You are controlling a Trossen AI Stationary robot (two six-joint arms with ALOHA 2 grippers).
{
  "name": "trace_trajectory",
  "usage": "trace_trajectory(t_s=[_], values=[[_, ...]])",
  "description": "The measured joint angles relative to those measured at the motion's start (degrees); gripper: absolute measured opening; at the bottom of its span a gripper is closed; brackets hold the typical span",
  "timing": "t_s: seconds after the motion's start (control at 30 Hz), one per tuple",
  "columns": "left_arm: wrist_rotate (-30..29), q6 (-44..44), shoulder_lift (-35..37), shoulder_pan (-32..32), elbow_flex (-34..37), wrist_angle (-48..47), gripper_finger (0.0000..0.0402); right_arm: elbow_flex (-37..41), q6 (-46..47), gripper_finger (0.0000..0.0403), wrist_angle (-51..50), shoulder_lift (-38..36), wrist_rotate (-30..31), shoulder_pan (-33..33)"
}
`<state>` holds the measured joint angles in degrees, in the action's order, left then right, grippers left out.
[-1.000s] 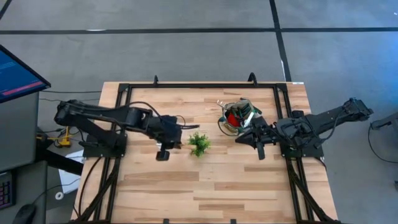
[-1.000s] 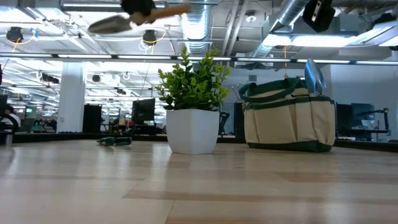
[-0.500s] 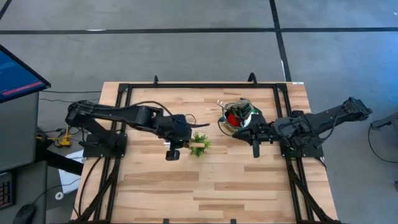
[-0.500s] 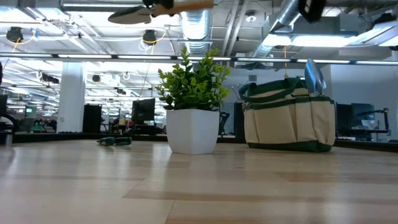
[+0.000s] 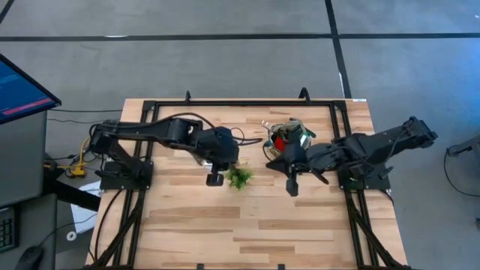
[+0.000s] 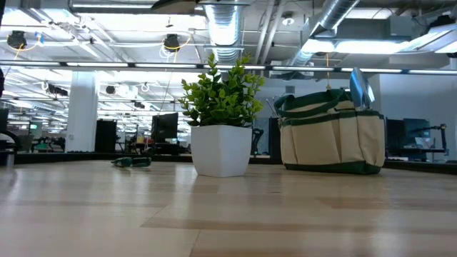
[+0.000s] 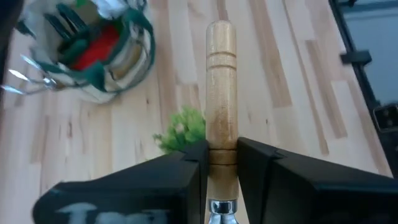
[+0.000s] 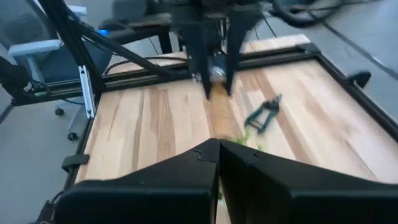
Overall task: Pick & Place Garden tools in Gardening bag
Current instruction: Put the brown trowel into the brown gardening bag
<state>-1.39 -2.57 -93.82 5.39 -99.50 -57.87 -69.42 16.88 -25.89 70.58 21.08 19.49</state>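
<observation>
The trowel is held by my left gripper near the ferrule (image 7: 222, 206), away from the gardening bag, so next my right gripper opens and grips the trowel handle's loose end (image 7: 221, 40).
My left gripper (image 5: 226, 162) is shut on a wooden-handled trowel (image 7: 221, 93), high above the small leafy plant (image 5: 240, 178) in its white pot (image 6: 221, 150). The gardening bag (image 5: 289, 139) stands at the far right; red gloves (image 7: 99, 46) and several tools show inside it, and a metal blade (image 6: 360, 86) sticks out of its top. My right gripper (image 5: 291, 186) is shut and empty, just near of the bag and right of the plant. Green-handled pruning shears (image 8: 264, 112) lie on the table beyond the plant. My left gripper pinches the trowel's wooden handle (image 7: 222, 163) between its two fingers (image 7: 196, 155), close to the metal ferrule (image 7: 216, 208). The handle's free end (image 7: 221, 31) reaches out past the fingertips toward the table's right. The trowel is lifted clear, above the plant.
A black frame (image 5: 247, 103) runs around the table's edges. Bare wood lies across the near half of the table (image 5: 247, 225). A monitor (image 5: 19, 86) stands off the table's left side.
My left gripper has carried the trowel toward the table's right, from left of the plant to over it, and upward, almost out of the top of the low view. My right gripper has moved from beside the bag toward the table's left, nearer the plant.
</observation>
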Motion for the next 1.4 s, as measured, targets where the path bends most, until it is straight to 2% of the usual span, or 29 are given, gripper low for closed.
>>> trace_trajectory(t_s=[0.3,0.4,0.8,0.97,1.13,1.4], values=[[-0.15,0.02,0.37,-0.25,-0.03,-0.39,0.0037,-7.24,-0.97,0.0001,-5.62,7.31,-0.07,-1.64],[-0.14,0.02,0.37,-0.23,-0.04,-0.44,0.0037,-9.06,-1.04,0.0017,-6.63,9.99,-0.09,-2.26],[-0.11,2.84,0.37,-0.22,-0.01,-3.59,0.0037,-15.84,-3.95,0.0190,-10.43,16.67,-0.09,-2.86],[-0.11,2.96,0.37,-0.22,-0.01,-3.58,0.0037,-15.75,-3.95,0.0235,-10.71,19.13,-0.25,-4.44],[-0.09,3.04,0.37,-0.22,-0.01,-3.62,0.0037,-15.71,-3.95,0.0238,-10.60,20.79,-0.66,-5.57],[-0.09,3.04,-0.79,-0.22,0.06,-3.33,0.0037,-15.75,-3.93,0.0208,-9.03,20.64,-2.88,-6.60]])
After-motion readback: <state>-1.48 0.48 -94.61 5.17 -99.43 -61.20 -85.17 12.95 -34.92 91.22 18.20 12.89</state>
